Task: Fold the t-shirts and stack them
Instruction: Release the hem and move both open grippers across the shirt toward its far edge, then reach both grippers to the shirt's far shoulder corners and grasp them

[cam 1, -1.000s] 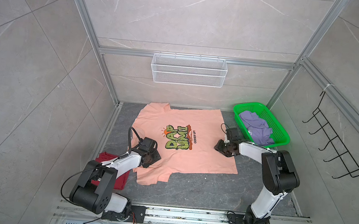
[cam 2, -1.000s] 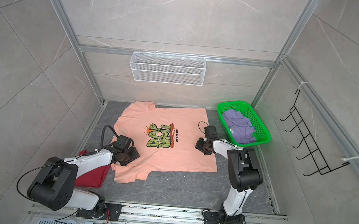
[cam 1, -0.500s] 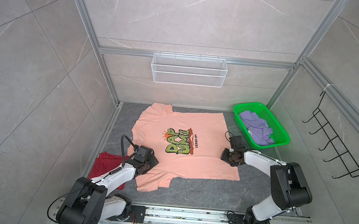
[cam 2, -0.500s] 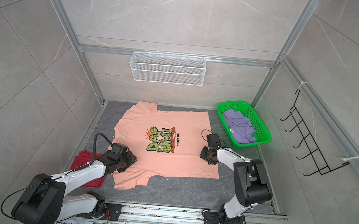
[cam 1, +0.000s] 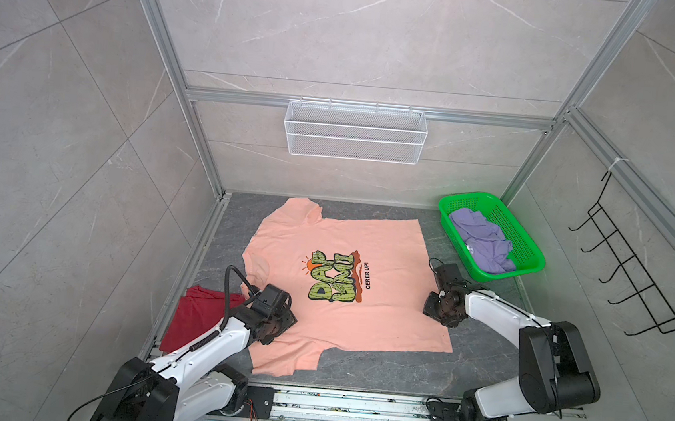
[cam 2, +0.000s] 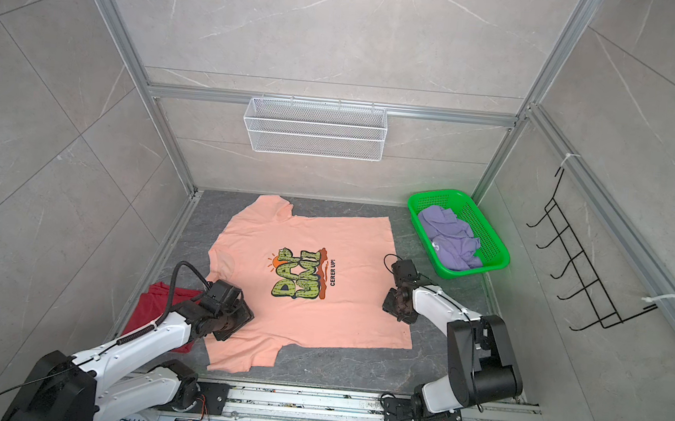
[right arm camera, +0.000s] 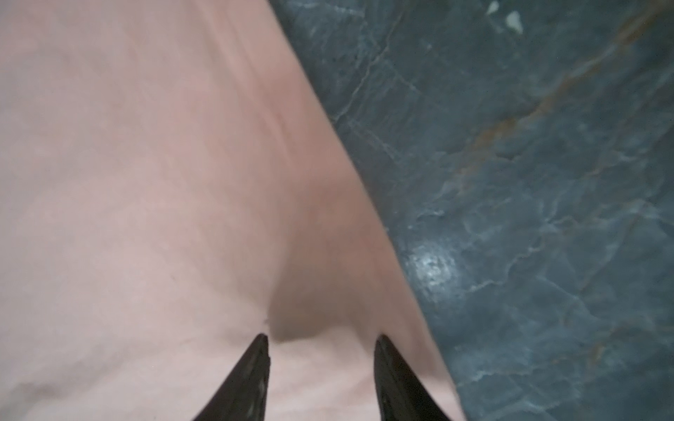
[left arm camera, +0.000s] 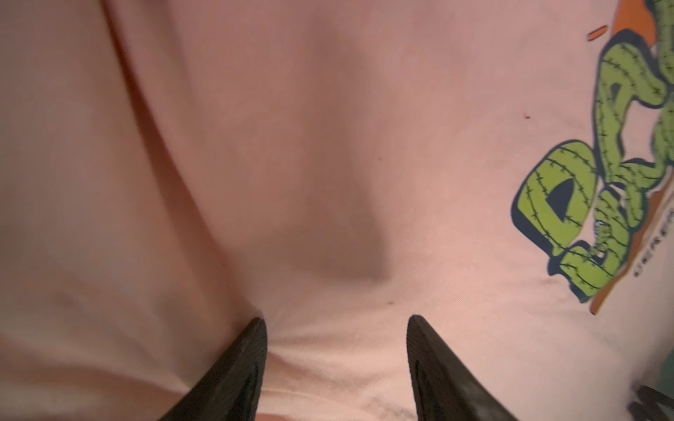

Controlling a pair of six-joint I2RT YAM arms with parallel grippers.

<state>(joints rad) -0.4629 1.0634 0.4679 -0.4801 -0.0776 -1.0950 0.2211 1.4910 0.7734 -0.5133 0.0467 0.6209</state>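
My left gripper is on its way toward the far sleeve's shoulder edge (cam 1: 275,211) and should keep going and close there, as the peach-orange t-shirt is flat and its far sleeve (cam 1: 300,212) is free.
The peach-orange t-shirt (cam 1: 366,243) (cam 2: 325,235) lies spread flat, print up, on the dark floor in both top views. My left gripper (cam 1: 275,327) (left arm camera: 337,320) presses on its shoulder side beside the green print (left arm camera: 601,175), jaws apart with cloth slightly bunched between the fingertips. At the hem edge my right gripper (cam 1: 439,310) (right arm camera: 321,339) stands the same way, tips down on the fabric. The dark red t-shirt (cam 1: 197,316) lies folded at the left, partly under the left arm. A crumpled lavender t-shirt (cam 1: 483,241) sits in the basket.
A green plastic basket (cam 1: 497,275) stands at the back right corner. A white wire basket (cam 1: 355,132) hangs on the back wall and a black hook rack (cam 1: 634,283) on the right wall. Aluminium frame posts and the front rail (cam 1: 352,404) bound the floor.
Both grippers have moved toward the front rail with the peach-orange t-shirt sliding along under them; its front sleeve now lies closer to the rail. The left jaws have widened slightly.
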